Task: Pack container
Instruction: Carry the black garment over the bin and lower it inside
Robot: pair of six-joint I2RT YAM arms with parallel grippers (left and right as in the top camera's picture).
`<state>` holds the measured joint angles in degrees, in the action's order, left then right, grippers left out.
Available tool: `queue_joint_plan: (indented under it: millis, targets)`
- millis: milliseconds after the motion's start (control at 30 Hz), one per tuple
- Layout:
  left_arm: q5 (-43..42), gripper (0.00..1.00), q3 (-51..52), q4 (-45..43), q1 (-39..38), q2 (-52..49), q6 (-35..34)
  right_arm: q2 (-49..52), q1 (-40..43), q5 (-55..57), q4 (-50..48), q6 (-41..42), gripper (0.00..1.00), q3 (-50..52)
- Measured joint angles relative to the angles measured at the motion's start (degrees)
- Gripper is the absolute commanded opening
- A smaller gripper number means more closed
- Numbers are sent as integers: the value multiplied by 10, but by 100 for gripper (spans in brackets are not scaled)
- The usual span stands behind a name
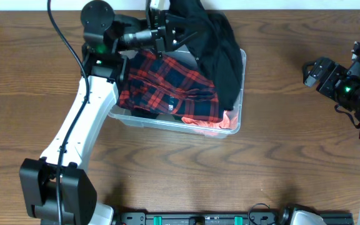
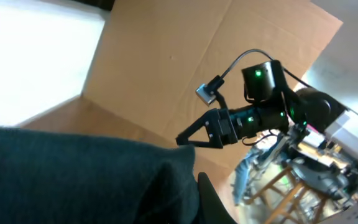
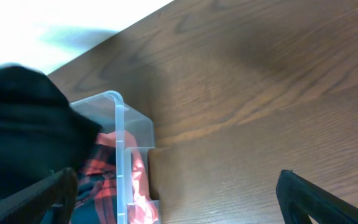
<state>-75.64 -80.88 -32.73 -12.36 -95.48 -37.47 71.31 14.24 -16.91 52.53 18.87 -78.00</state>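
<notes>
My left gripper has the black garment's held end (image 1: 195, 22) up past the container's back edge. It should bring the end back and lower it onto the plaid garment (image 1: 166, 84).
The clear plastic container (image 1: 239, 94) stands mid-table, holding a red-and-black plaid garment (image 1: 167, 81) and a coral garment (image 1: 217, 122) at its front right corner. A black garment (image 1: 220, 50) hangs over its far right part. My left gripper (image 1: 167, 28) is above the tub's back edge, shut on the black garment and holding it up. The cloth (image 2: 73, 180) fills the lower left wrist view beside one finger (image 2: 207, 199). My right gripper (image 1: 311, 72) is open and empty, well right of the tub. The right wrist view shows the container's corner (image 3: 120, 149) and my spread fingers (image 3: 179, 199).
Brown wooden table (image 1: 292, 144) all around the tub. My left arm's white link (image 1: 80, 125) runs along the tub's left side. A black rail (image 1: 199, 219) lies at the table's front edge. Cardboard (image 2: 185, 56) shows behind in the left wrist view.
</notes>
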Motion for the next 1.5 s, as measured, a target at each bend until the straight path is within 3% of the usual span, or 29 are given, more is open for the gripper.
queue_joint_plan:
  millis: [233,367,500,700,833,1167,1400,1500]
  targets:
    - [14,6,3,292,-2,-7,93,0,0,0,0,0,99,1]
    - [22,6,5,392,-1,-11,166,0,0,0,0,0,99,1]
    - [30,6,6,364,-1,-11,191,0,0,0,0,0,99,1]
    - [42,6,7,121,-2,-14,118,0,0,0,0,0,99,1]
    - [56,6,4,63,-2,-13,85,0,0,0,0,0,99,1]
    - [79,6,3,284,-9,-26,138,0,0,0,0,0,99,1]
    - [75,6,3,366,-8,-21,156,0,0,0,0,0,99,1]
    - [84,9,0,462,0,-9,184,0,0,0,0,0,99,1]
